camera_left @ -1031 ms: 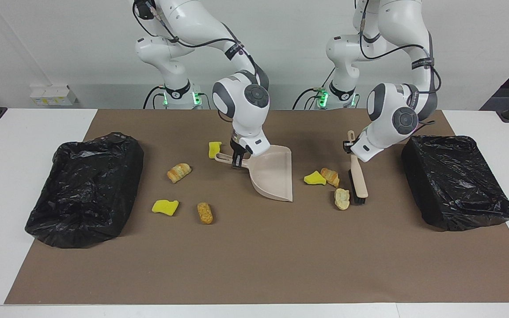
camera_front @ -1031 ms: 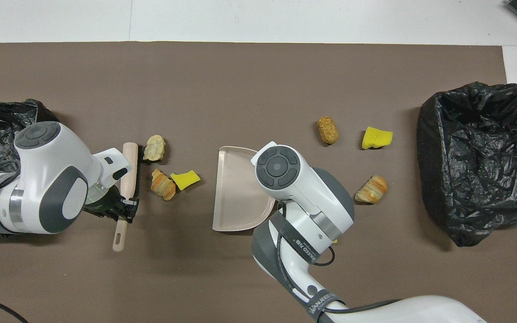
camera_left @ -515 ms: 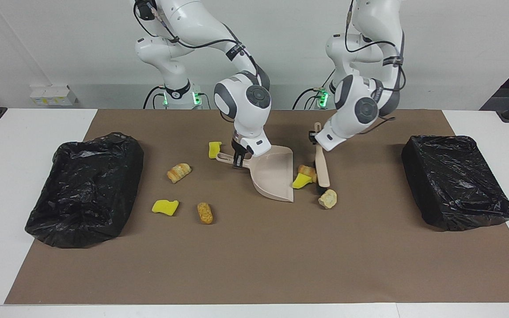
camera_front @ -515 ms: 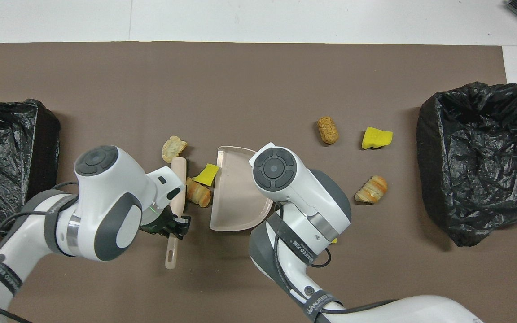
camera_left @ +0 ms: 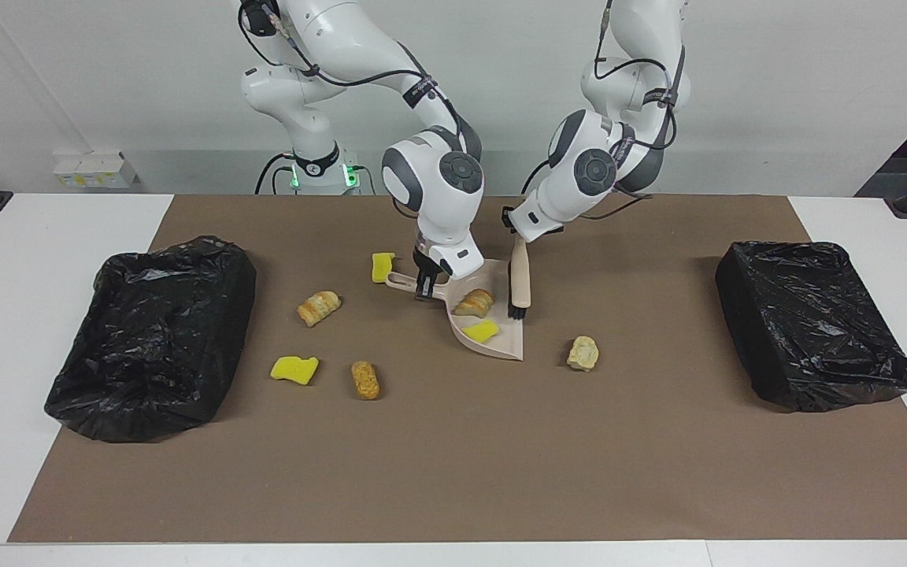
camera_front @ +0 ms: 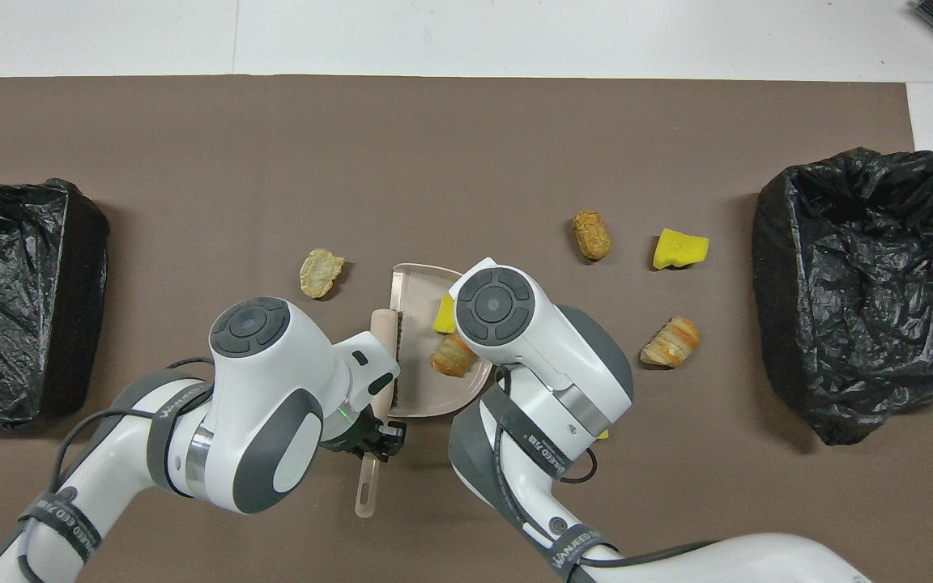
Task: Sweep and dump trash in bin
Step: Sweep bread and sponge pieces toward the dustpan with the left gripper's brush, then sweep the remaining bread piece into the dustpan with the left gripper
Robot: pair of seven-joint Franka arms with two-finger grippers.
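Observation:
The brush is at the pan's opening, and the pale lump [camera_front: 320, 273] is behind it. My left gripper should move the brush around the lump's far side [camera_front: 291, 266] before it sweeps.
My right gripper [camera_left: 424, 285] is shut on the handle of the beige dustpan [camera_left: 502, 347], which rests on the mat. A bread lump [camera_left: 473, 302] and a yellow sponge scrap [camera_left: 481, 331] lie inside the pan. My left gripper [camera_left: 513, 228] is shut on the beige brush [camera_left: 520, 276], whose black bristles stand at the pan's mouth. A pale lump [camera_left: 583, 353] lies outside the pan, toward the left arm's end. In the overhead view the brush [camera_front: 385, 336] lies along the pan's [camera_front: 418, 283] open edge.
Several more trash pieces lie toward the right arm's end: a sponge scrap [camera_left: 382, 266], a bread lump [camera_left: 319, 307], another sponge scrap [camera_left: 294, 368] and a brown lump [camera_left: 365, 379]. Black bag-lined bins [camera_left: 91, 394] [camera_left: 784, 378] stand at both ends of the mat.
My left gripper swept the brush toward the dustpan. The bread lump and the sponge scrap went into the pan. The pale lump slipped past the bristles and stayed on the mat.

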